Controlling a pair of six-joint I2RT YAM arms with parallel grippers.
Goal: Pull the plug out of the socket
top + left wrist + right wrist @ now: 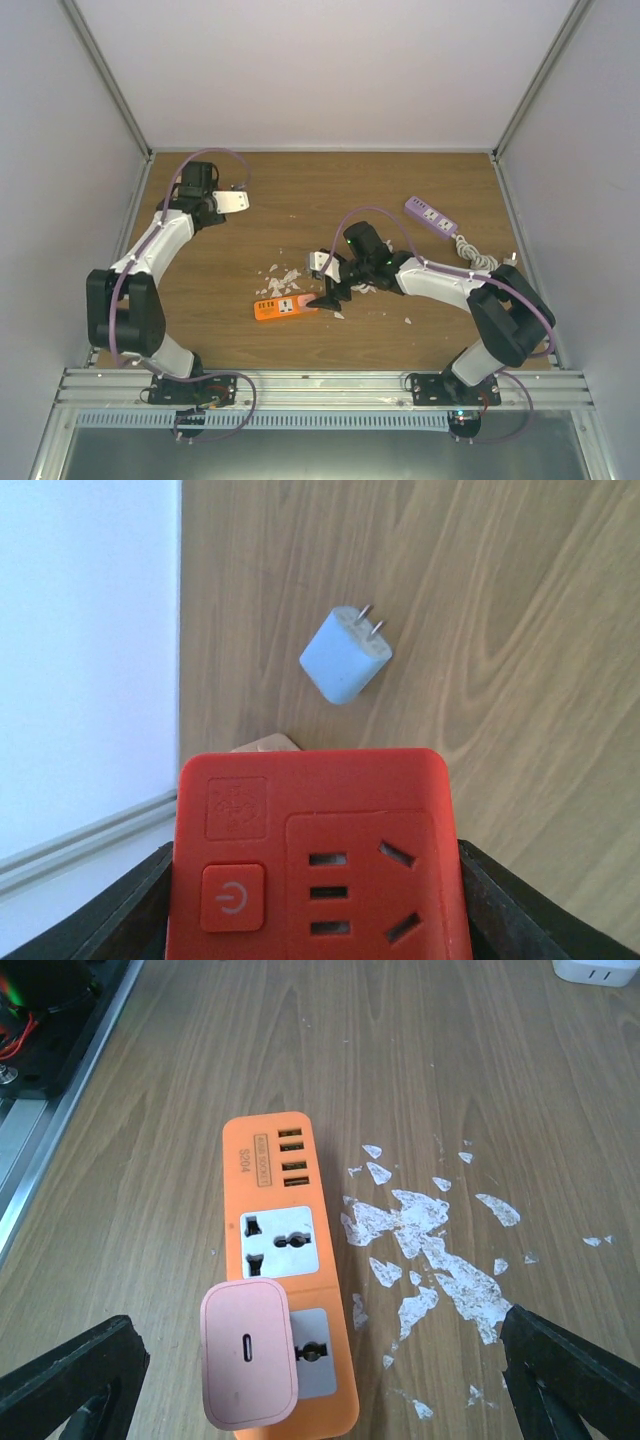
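The robot's left gripper should go on lowering the red socket block (318, 855) until it rests on the open wood (500, 770), because the block hangs clear of the light-blue adapter.
The plug (250, 1355) is a small, pale pinkish squarish adapter with a slot port on top. It sits in the near outlet of the socket, a short orange power strip (322, 1290) lying flat on the wooden table (285, 308). My right gripper (320, 1380) hangs over the plug, open wide, with a black finger on each side and touching nothing. In the top view it (328, 292) is at the strip's right end, and the plug shows beside it. My left gripper (315, 900) is at the far left (232, 200), shut on a red socket block (310, 780).
A light-blue plug adapter (345, 657) lies prongs-up on the table beyond the red block, near the left wall. A purple power strip (430, 215) with a white cord lies at the back right. White scraps (430, 1240) are scattered mostly behind the orange strip.
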